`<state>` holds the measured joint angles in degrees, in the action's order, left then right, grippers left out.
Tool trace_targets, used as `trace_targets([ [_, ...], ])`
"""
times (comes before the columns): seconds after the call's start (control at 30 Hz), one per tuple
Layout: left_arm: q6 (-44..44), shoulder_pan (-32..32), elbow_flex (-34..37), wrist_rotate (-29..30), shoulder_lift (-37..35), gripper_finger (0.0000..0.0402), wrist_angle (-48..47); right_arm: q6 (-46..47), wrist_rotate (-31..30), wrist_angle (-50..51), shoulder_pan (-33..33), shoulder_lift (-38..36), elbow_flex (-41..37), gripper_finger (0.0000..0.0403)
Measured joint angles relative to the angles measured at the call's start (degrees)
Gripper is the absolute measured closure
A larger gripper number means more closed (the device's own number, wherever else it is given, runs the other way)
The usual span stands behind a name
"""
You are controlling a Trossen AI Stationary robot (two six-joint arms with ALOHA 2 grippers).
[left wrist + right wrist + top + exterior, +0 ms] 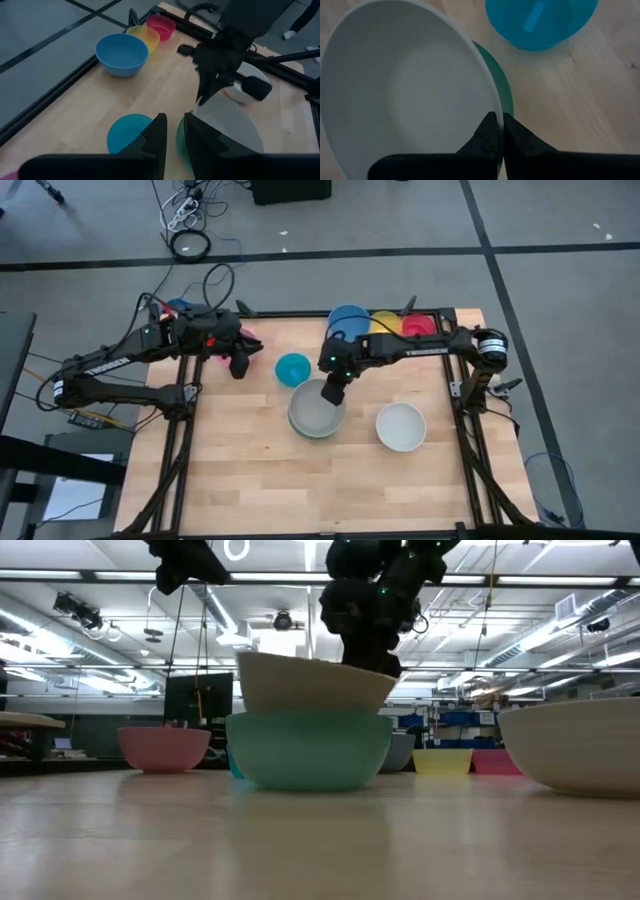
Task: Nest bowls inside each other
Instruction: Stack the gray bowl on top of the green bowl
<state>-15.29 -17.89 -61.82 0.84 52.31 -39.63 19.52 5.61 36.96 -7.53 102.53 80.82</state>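
The grey bowl's lower part [312, 700] fits inside the green bowl's rim [300, 719]. My right gripper should now go down until the grey bowl sits level, then let go.
A grey bowl [315, 416] sits tilted inside the green bowl [310, 752] at the table's middle, with my right gripper [335, 391] shut on its far rim. My left gripper [240, 366] hovers over the far left of the table; its fingers stand slightly apart with nothing between them [172, 134]. A cyan bowl [293, 369] rests on its base between the two grippers. A white bowl [401, 427] stands to the right. Blue [347, 320], yellow [385, 323] and red [419, 326] bowls line the far edge. A pink bowl [163, 747] stands at the far left. My right gripper pinches the grey bowl's rim [489, 111] at its far side, one finger inside the bowl and one outside. The fingers slant down from the far side. The bowl leans inside the green bowl [503, 92], its lower part resting in it.
The black frame rail [300, 313] runs along the table's far edge behind the row of bowls. Bare wood [300, 490] lies along the whole near half of the table.
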Motion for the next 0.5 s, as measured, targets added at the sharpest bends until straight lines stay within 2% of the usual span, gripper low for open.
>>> trace_targets([
  [0.5,-0.39,0.00,0.00,0.04,-1.70,0.0327,-2.54,-0.53,2.45,-3.53,0.17,5.28,0.07,0.0397],
])
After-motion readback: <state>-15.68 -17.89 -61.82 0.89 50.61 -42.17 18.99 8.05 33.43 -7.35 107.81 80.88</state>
